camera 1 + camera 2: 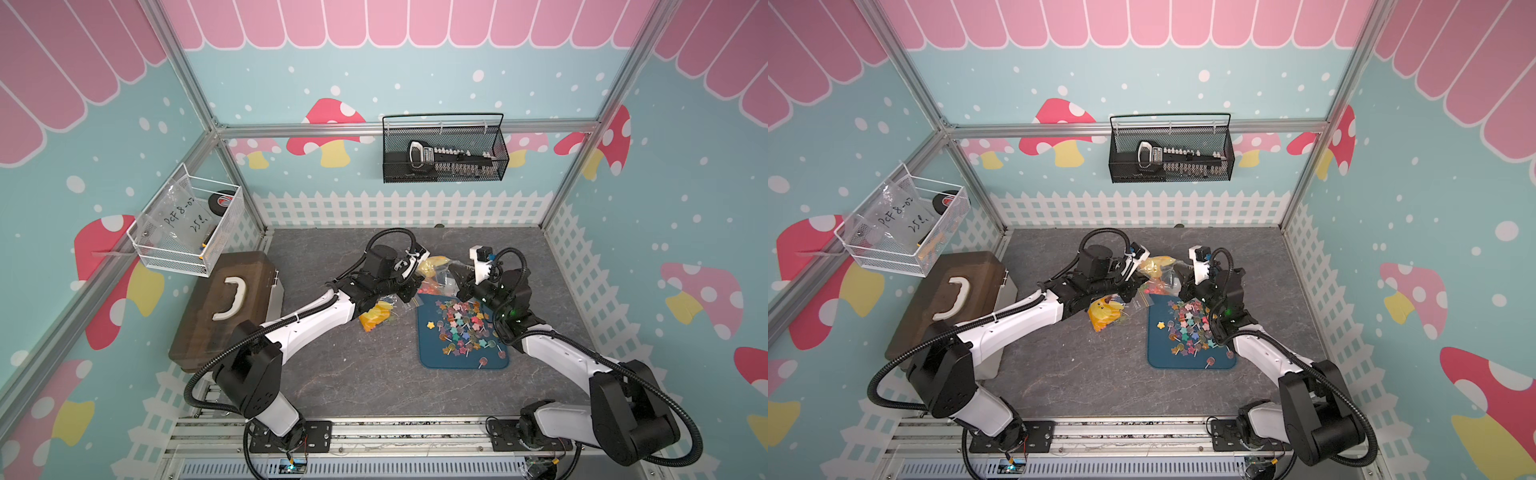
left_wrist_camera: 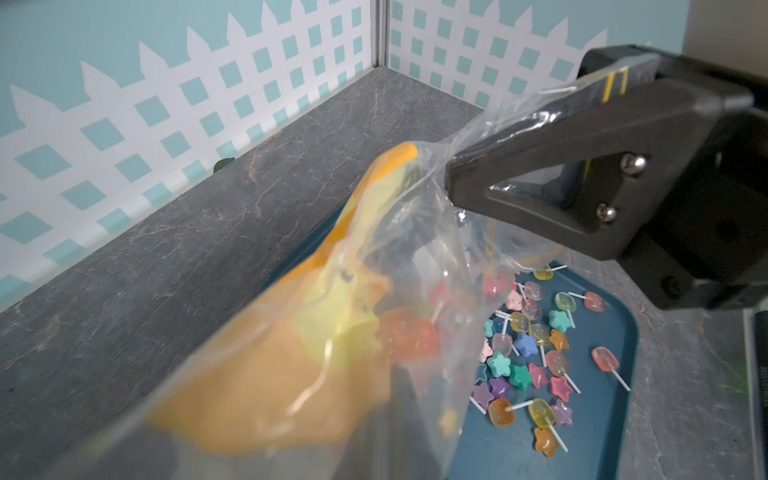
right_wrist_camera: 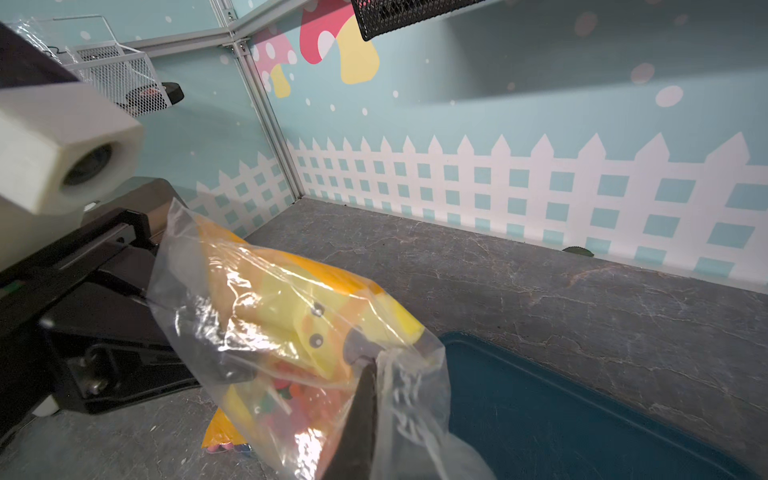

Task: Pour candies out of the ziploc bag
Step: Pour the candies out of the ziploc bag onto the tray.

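Note:
Candies are still inside the bag, which is stretched nearly level. Next, my left gripper raises the bag's closed end and tips it over the blue tray.
Both grippers hold the clear ziploc bag lifted over the far end of the blue tray. My left gripper is shut on one side of it and my right gripper on the other. The bag carries a yellow-orange print, and a few candies still show inside. Many candies lie scattered on the tray, also seen in the left wrist view as candies on the tray. There the right gripper pinches the plastic, while the bag partly hides my left jaws.
A second yellow-orange bag lies on the table under my left forearm. A brown case with a white handle sits at the left. A white wire basket hangs above it, and a black mesh basket hangs on the back wall.

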Controlling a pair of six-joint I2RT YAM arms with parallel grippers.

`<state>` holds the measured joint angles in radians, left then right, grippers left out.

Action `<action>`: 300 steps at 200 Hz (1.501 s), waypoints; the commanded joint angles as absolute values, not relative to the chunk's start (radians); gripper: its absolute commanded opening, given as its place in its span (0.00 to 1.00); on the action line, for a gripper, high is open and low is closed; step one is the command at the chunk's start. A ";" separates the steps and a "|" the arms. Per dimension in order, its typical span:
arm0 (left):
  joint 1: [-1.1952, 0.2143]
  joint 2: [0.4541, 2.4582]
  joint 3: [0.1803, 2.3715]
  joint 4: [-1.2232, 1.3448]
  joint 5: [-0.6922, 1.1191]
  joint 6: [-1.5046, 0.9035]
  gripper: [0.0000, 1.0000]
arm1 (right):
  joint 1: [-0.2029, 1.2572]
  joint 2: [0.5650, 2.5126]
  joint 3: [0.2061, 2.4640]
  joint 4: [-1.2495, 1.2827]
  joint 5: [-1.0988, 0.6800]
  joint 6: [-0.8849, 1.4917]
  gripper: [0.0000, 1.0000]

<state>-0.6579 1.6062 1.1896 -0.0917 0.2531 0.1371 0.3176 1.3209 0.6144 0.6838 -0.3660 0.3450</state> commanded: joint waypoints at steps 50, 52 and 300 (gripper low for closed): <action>-0.652 1.564 1.205 -0.170 0.103 0.214 0.00 | 0.316 1.562 0.646 0.943 -0.431 0.415 0.00; -0.652 1.564 1.207 -0.174 0.101 0.215 0.00 | 0.316 1.568 0.648 0.948 -0.433 0.418 0.00; -0.757 1.670 1.534 -0.478 -0.071 0.346 0.00 | 0.312 1.751 0.702 1.005 -0.433 0.434 0.03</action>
<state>-0.7414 1.6730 1.4635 -0.4587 -0.0578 0.3077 0.3210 1.7191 0.7136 1.0031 -0.4675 0.4450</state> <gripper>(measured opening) 0.046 0.047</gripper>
